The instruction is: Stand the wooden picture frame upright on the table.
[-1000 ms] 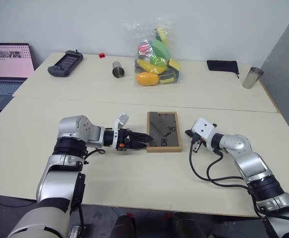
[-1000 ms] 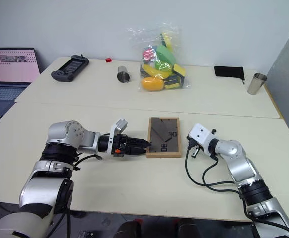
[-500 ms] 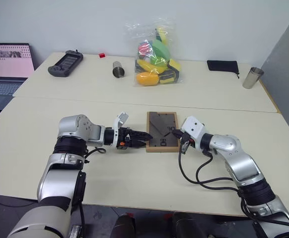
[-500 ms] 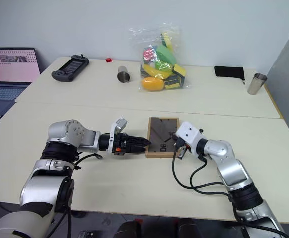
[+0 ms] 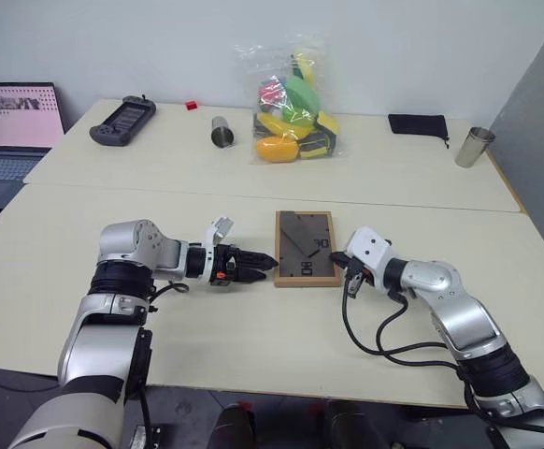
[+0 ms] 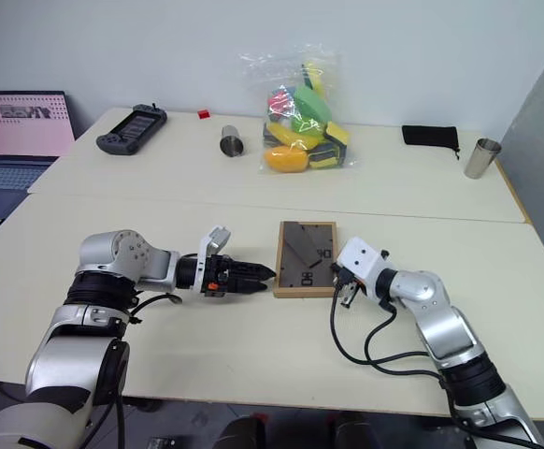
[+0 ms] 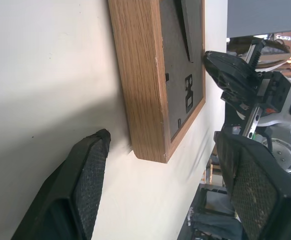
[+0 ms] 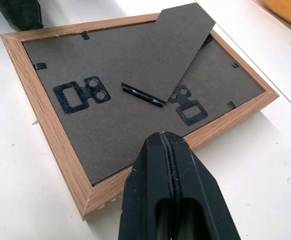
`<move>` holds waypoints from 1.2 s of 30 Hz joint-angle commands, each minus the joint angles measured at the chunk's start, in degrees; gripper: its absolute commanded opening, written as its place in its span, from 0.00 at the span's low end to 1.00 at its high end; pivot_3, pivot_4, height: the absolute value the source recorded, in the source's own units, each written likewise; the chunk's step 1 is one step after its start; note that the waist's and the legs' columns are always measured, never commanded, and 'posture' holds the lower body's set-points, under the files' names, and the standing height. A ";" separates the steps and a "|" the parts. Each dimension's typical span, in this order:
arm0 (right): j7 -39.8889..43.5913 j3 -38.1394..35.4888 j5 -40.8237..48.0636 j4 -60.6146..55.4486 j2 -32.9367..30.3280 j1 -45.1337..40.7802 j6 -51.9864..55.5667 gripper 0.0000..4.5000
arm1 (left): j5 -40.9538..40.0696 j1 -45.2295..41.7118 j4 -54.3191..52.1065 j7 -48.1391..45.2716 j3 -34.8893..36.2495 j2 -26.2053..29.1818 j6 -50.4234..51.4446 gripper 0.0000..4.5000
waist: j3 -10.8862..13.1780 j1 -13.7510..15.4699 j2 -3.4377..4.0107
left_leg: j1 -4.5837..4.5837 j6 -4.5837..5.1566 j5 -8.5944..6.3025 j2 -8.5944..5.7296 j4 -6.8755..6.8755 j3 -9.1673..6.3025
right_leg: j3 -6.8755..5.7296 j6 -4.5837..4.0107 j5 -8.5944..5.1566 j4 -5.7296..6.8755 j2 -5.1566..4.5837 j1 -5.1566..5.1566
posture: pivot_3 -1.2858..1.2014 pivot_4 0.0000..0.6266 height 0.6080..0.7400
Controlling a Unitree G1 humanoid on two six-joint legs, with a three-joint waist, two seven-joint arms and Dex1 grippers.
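Note:
The frame's wooden rim is under my right gripper's fingers, so next my right gripper moves back and pushes the frame's side close to the frame's corner toward my left gripper.
The wooden picture frame lies flat on the table, its dark back panel up and its stand flap lifted a little. My left gripper is open just left of the frame's left edge. In the left wrist view its fingers stand wide apart, with the frame's corner ahead of them. My right gripper is shut, its tips at the frame's right edge and over the wooden rim.
On the far table section are a clear bag of colourful toys, a metal cup, a game controller, a black pouch and a second metal cup. A laptop stands at the far left.
My right gripper has swung left, from beside the frame up to its right edge. The left gripper has drawn back a little to the left, and the frame has not moved.

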 commanded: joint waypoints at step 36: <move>0.29 -1.19 -0.79 1.30 -4.97 1.90 -3.70 0.00 | 5.71 -5.70 5.62 2.00 -3.21 -3.87 -5.00 0.79 | -0.04 0.37 0.06 | 0.06 0.01 -0.01 -0.07 -0.03 0.01 | 0.00 0.01 -0.01 -0.10 -0.05 0.12 | 0.52 0.24 1.00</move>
